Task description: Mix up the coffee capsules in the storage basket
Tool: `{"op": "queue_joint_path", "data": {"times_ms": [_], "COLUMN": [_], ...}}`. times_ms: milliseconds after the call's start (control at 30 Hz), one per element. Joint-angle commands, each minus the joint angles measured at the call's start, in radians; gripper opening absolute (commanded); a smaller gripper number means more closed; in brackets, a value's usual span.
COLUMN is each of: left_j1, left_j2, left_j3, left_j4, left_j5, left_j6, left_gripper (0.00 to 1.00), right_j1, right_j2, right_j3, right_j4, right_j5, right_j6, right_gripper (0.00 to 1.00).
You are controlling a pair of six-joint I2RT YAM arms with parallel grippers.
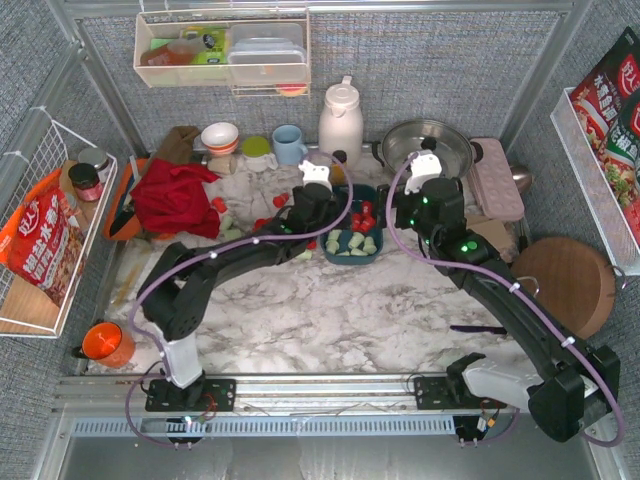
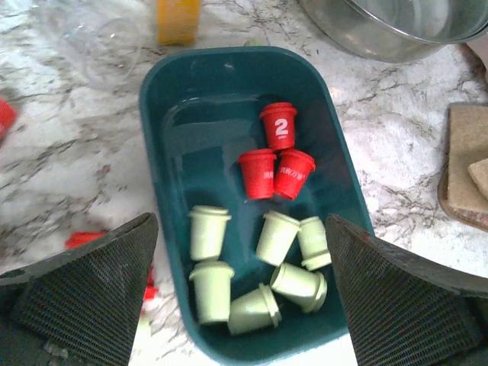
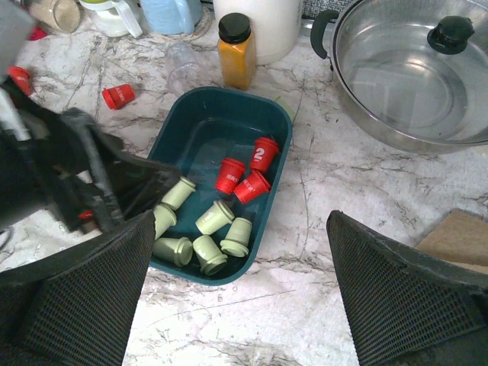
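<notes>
My open left gripper should keep going because a mint green capsule (image 1: pixel 305 255) is lying loose outside the storage basket. It should move on toward that capsule until its fingers close around it.
The storage basket (image 2: pixel 164 99), a dark teal tray, sits mid-table (image 1: pixel 376 255) with three red coffee capsules (image 2: pixel 278 126) at its far end and several mint green ones (image 2: pixel 210 232) at its near end. My left gripper (image 2: pixel 242 305) hovers open over the green capsules, with nothing held between its fingers. From the right wrist view, the black left gripper (image 3: pixel 76 183) covers the basket's (image 3: pixel 191 130) left edge. My right gripper (image 3: pixel 244 297) is open and empty above the marble, just near and right of the basket. Loose red capsules (image 3: pixel 118 95) lie on the table to the left.
An orange bottle with a black cap (image 3: pixel 236 49) and a clear glass (image 2: pixel 107 46) stand just behind the basket. A steel pot (image 3: pixel 412 76) is at back right, a white jug (image 1: pixel 340 120) and blue mug (image 1: pixel 289 143) behind. A red cloth (image 1: pixel 175 195) lies left.
</notes>
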Motion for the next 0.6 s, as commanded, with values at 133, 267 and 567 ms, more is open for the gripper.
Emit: {"op": "queue_joint_path", "data": {"times_ms": [133,267,567], "left_j1": [-0.01,-0.009,-0.01], "left_j2": [-0.221,-0.297,-0.301], "left_j3": [-0.201,-0.299,-0.383], "left_j4": [-0.081,-0.138,-0.145], "left_j5": [-0.156,-0.216,-0.246], "left_j6": [-0.024,-0.044,-0.058], "left_gripper": [0.99,0.99,0.99], "right_j1": [-0.001,-0.001,-0.001], "right_j2": [-0.014,-0.02,-0.048], "right_j3": [0.001,0.001,-0.027], "right_j4": [0.017,0.017,-0.003], "right_j5": [0.011,-0.001,-0.007], "right_j6": [-0.006,0.009,0.029], "right_gripper": [0.99,0.99,0.99]}}
